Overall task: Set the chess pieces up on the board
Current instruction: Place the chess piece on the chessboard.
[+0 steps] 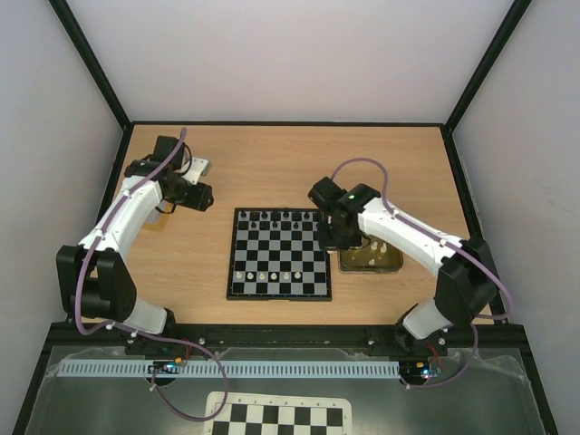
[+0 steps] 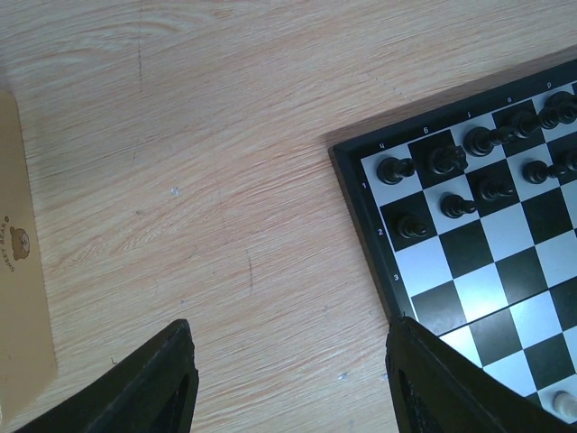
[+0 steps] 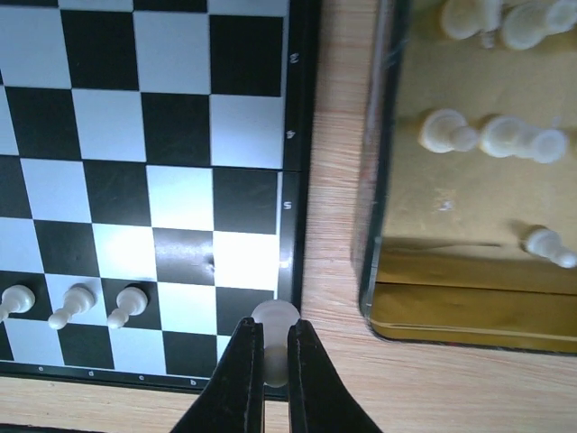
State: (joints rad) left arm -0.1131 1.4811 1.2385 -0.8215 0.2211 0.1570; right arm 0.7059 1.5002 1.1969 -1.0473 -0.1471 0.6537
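The white square point(image 3: 187, 307) beside the pawn row is empty, and my right gripper has the white pawn hanging base down point(image 3: 275, 314), so my right gripper should keep going there and let go when the pawn stands.
The board point(image 1: 229, 263) lies mid-table, black chessmen point(image 1: 272, 216) along its far rows and several white chess pieces point(image 1: 263, 275) in a near row. My right gripper point(image 1: 328, 237) hangs over the board's right edge. In the right wrist view it point(image 3: 275, 338) is shut on a white pawn point(image 3: 274, 317) above the board's point(image 3: 180, 117) near right corner; three white pawns point(image 3: 77, 302) stand to its left. More white pieces point(image 3: 491, 135) lie in the gold tray point(image 3: 469, 298). My left gripper point(image 2: 293, 361) is open and empty over bare wood left of the board point(image 2: 505, 271).
The gold tray point(image 1: 391, 265) sits right of the board, touching or nearly so. A cream card point(image 2: 22, 271) lies left of my left gripper point(image 1: 204, 197). A white object point(image 1: 198, 167) is at the far left. A white-bordered checker sheet point(image 1: 281, 417) lies below the arm bases.
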